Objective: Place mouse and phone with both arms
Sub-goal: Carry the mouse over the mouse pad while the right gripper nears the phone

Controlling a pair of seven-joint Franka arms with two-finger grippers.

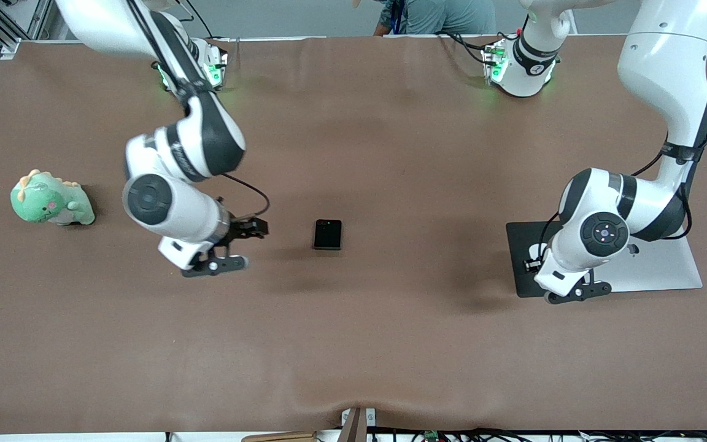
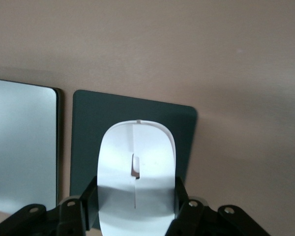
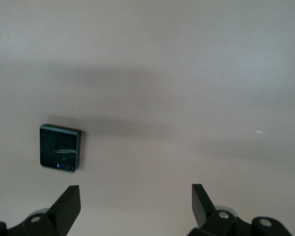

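My left gripper should keep lowering the white mouse (image 2: pixel 136 160) onto the mouse pad until it lies flat, because the mouse points along the mouse pad's long edge (image 1: pixel 525 252).
The white oval mouse (image 2: pixel 136 179) is clamped between the black fingers of my left gripper (image 2: pixel 136 202), which is shut on its sides. The mouse is over the dark grey mouse pad (image 2: pixel 88 128). In the front view the left gripper (image 1: pixel 536 263) is over the pad (image 1: pixel 520 276) and the arm's wrist hides most of the mouse. The black phone (image 1: pixel 328 234) lies flat mid-table. My right gripper (image 1: pixel 260 228) hovers beside it toward the right arm's end, open and holding nothing. In the right wrist view the phone (image 3: pixel 60 148) sits off to one side of the open right gripper (image 3: pixel 136 201).
A closed silver laptop (image 1: pixel 666 267) lies against the mouse pad at the left arm's end and also shows as the laptop (image 2: pixel 19 142) in the left wrist view. A green plush dinosaur (image 1: pixel 50 199) sits at the right arm's end. Brown cloth covers the table (image 1: pixel 353 344).
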